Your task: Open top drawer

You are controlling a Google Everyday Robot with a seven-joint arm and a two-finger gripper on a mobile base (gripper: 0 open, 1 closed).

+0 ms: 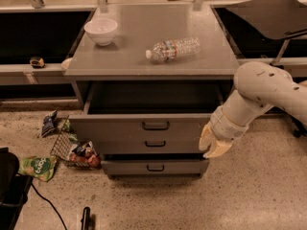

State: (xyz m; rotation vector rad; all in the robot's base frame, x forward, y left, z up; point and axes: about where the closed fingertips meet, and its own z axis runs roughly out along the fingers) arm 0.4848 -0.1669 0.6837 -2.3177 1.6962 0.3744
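The upper edge of the partly open top drawer is above my hanging gripper, so next I open my fingers, put them on both sides of the drawer's rim and pull the drawer farther out.
The top drawer of the grey metal cabinet stands pulled out toward me, its dark inside showing under the cabinet top. Its black bar handle sits in the middle of the flat front. Two shorter drawers lie below it. My gripper, with cream fingers pointing down, hangs at the right end of the drawer fronts, to the right of the handle and not touching it. The white arm reaches in from the right.
A white bowl and a lying plastic water bottle rest on the cabinet top. Snack bags and a wire basket lie on the floor at the left. A black table stands at the right.
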